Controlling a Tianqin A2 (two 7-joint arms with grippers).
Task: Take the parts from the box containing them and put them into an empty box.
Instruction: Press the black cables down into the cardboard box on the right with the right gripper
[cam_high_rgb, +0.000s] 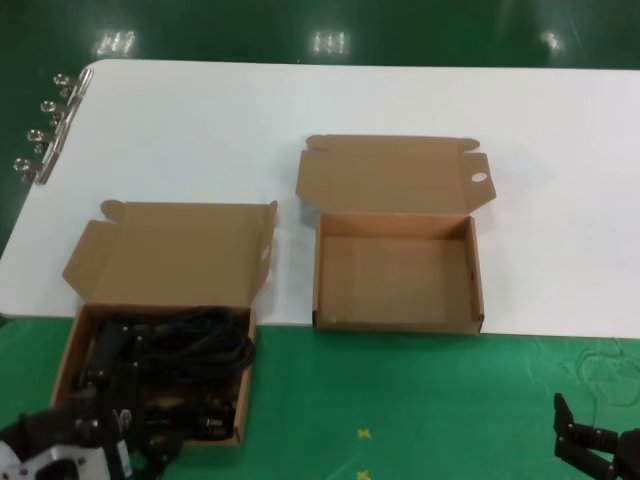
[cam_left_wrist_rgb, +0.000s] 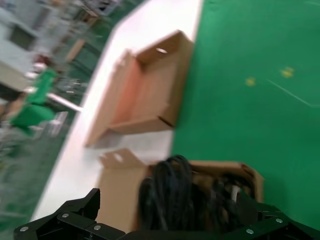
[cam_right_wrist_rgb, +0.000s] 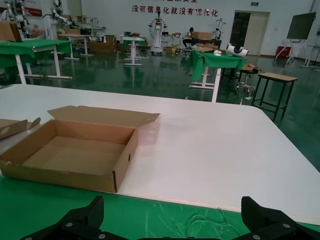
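The bundled black cable (cam_high_rgb: 190, 345) will keep its coiled shape when I lift it out, because its parts run close together into a rounded loop (cam_high_rgb: 240, 350).
The black coiled power cables (cam_high_rgb: 175, 350) lie in the left box (cam_high_rgb: 68, 345), whose lid with slanted flaps is open. My left gripper (cam_high_rgb: 128, 428) is low over this box's near end. In the left wrist view my left gripper (cam_left_wrist_rgb: 170, 202) is open, with the cables (cam_left_wrist_rgb: 175, 192) between its spread fingers (cam_left_wrist_rgb: 82, 206). The empty box (cam_high_rgb: 395, 272), with a round hole in a lid flap, stands to the right; it also shows in the left wrist view (cam_left_wrist_rgb: 150, 90) and the right wrist view (cam_right_wrist_rgb: 75, 152). My right gripper (cam_high_rgb: 592, 442) is open and empty, parked at the near right (cam_right_wrist_rgb: 172, 212).
Both boxes sit at the front edge of the white table (cam_high_rgb: 330, 100), partly over the green cloth (cam_high_rgb: 380, 400). Several metal clips (cam_high_rgb: 45, 130) hang on the table's far left edge. A thin tangle of thread (cam_right_wrist_rgb: 210, 220) lies on the cloth by my right gripper.
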